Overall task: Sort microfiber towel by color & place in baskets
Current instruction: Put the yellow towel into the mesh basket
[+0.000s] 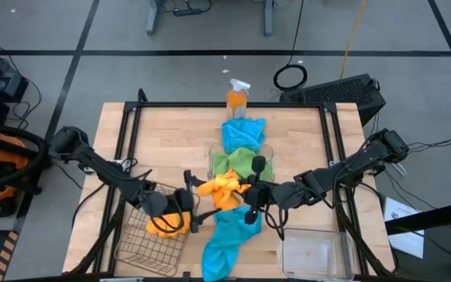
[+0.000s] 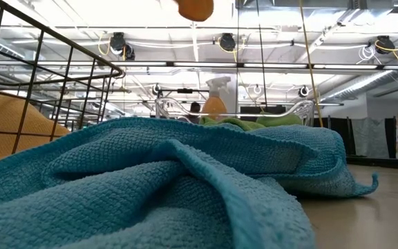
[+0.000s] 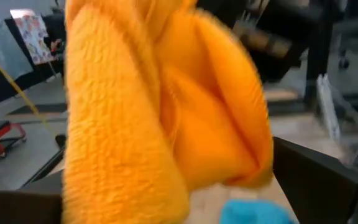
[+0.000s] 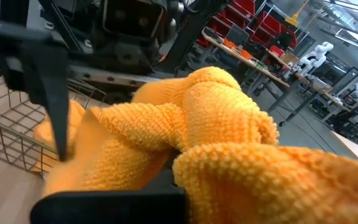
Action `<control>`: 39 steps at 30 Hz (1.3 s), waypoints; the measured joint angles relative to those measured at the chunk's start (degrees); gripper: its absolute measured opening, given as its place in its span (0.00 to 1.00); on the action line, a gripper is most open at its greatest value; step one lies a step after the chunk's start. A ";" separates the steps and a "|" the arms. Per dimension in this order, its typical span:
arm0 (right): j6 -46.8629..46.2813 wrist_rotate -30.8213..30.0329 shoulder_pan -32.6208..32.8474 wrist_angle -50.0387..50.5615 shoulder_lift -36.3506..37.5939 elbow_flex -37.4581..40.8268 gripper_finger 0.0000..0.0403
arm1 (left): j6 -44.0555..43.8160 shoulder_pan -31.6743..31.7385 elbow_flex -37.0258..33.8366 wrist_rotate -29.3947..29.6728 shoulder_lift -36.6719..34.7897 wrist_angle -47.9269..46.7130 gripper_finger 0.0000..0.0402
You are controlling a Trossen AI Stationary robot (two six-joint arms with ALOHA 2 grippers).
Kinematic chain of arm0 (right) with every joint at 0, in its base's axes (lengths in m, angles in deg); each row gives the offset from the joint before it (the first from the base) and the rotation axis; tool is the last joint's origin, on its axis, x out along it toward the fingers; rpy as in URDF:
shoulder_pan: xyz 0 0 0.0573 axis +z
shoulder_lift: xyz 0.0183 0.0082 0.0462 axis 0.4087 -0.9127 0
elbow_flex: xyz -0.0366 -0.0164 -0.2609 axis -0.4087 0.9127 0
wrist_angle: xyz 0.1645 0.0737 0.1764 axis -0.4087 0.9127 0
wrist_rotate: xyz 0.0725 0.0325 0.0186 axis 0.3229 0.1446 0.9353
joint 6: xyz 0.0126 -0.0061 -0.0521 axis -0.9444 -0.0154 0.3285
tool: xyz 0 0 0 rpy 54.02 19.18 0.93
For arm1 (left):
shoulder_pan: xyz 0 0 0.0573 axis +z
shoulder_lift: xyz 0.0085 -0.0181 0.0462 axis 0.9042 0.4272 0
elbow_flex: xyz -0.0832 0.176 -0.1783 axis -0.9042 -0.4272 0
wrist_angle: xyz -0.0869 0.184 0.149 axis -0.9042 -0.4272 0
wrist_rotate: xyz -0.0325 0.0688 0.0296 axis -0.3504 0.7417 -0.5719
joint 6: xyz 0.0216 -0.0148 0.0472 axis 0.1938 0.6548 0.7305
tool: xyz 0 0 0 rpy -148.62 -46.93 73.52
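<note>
I expect the orange towel point(image 1: 221, 188) to slump over the second orange towel when I lower it into the wire basket, because it hangs in limp, sagging folds point(image 1: 229, 202).
An orange-yellow towel point(image 1: 221, 192) hangs in the air between my two grippers, above a sky blue towel point(image 1: 227, 239) that lies spread on the table. My right gripper point(image 1: 247, 191) is shut on the orange towel's right end. My left gripper point(image 1: 189, 202) is open, its fingers point(image 3: 319, 180) wide apart on either side of the towel's left end point(image 3: 160, 112). A second orange-yellow towel point(image 1: 163, 227) lies in the wire basket point(image 1: 149, 249). Green towels point(image 1: 237, 162) lie in a clear basket point(image 1: 212, 157), and another blue towel point(image 1: 243, 133) is draped at its far end. My right gripper pinches a bunched fold at the orange towel's right end point(image 4: 229, 168) between its two fingers, which come in about level from the table's right. The towel is lifted clear of the table and sags toward my left gripper. My left gripper's fingers flank the towel's other end; I cannot tell whether they touch it.
An orange spray bottle point(image 1: 237, 98) stands at the table's far edge. An empty clear basket point(image 1: 312, 254) sits at the near right. The wire basket's wall point(image 2: 54, 76) rises just left of the blue towel point(image 2: 185, 180).
</note>
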 joint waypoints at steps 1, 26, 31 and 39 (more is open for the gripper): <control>-0.16 0.06 -0.09 -0.15 0.00 0.00 0.04 | 0.04 -0.01 0.00 0.00 0.29 2.00 0.95; -9.48 0.14 0.48 7.85 0.02 -0.07 0.40 | 5.92 0.16 -0.04 -1.23 -4.91 -5.47 0.09; -16.32 0.20 1.30 17.38 0.02 -0.07 0.66 | -7.21 -1.67 -0.04 -0.98 -10.94 -24.60 0.06; -25.52 0.09 1.87 27.85 0.00 -0.04 0.80 | -41.58 -7.49 -0.04 -15.33 -19.36 -56.23 0.09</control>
